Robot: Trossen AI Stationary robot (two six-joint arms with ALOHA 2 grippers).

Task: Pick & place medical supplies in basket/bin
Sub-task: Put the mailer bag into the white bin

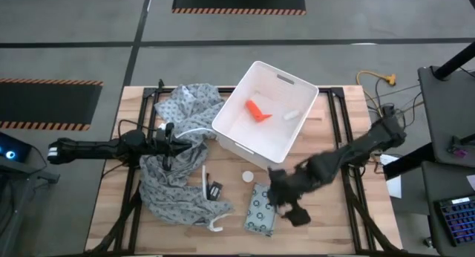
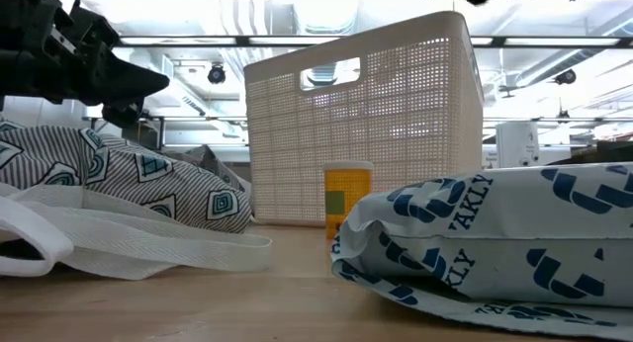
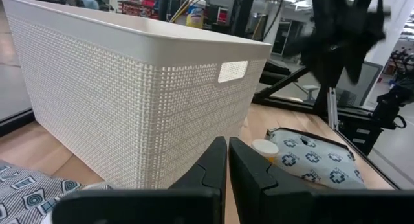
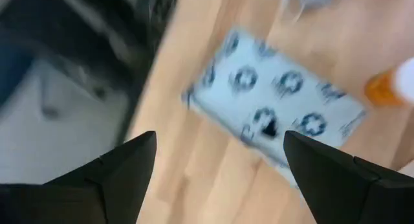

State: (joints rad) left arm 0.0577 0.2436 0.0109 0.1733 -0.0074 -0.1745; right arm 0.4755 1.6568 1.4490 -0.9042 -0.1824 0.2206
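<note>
I should keep lowering my right gripper, because its open fingers are on both sides of the pale teal packet's long edge (image 4: 240, 137). When one finger reaches the clear wood (image 4: 206, 158) beside the packet, I should close them.
The white bin (image 1: 236, 131) stands at the table's middle, far side, and holds an orange item (image 1: 258, 111) and a short white cylinder (image 1: 291, 114). A small orange bottle with a white cap (image 2: 348, 199) stands upright on the table near the bin; from above only its round white top (image 1: 247, 177) shows. The pale teal packet (image 1: 258, 210) lies flat by the near edge. My right gripper (image 4: 220, 153) is open and hovers above the packet (image 4: 272, 107) without touching it. My left gripper (image 3: 228, 166) is shut and raised over a patterned cloth (image 1: 174, 179), pointing at the bin (image 3: 129, 101).
The grey patterned cloth with white straps (image 2: 119, 184) covers the table's left half, and a small dark object (image 1: 214, 189) lies at its edge. Black frame rails (image 1: 345, 123) run along both sides of the table. Bare wood (image 1: 326, 220) shows right of the packet.
</note>
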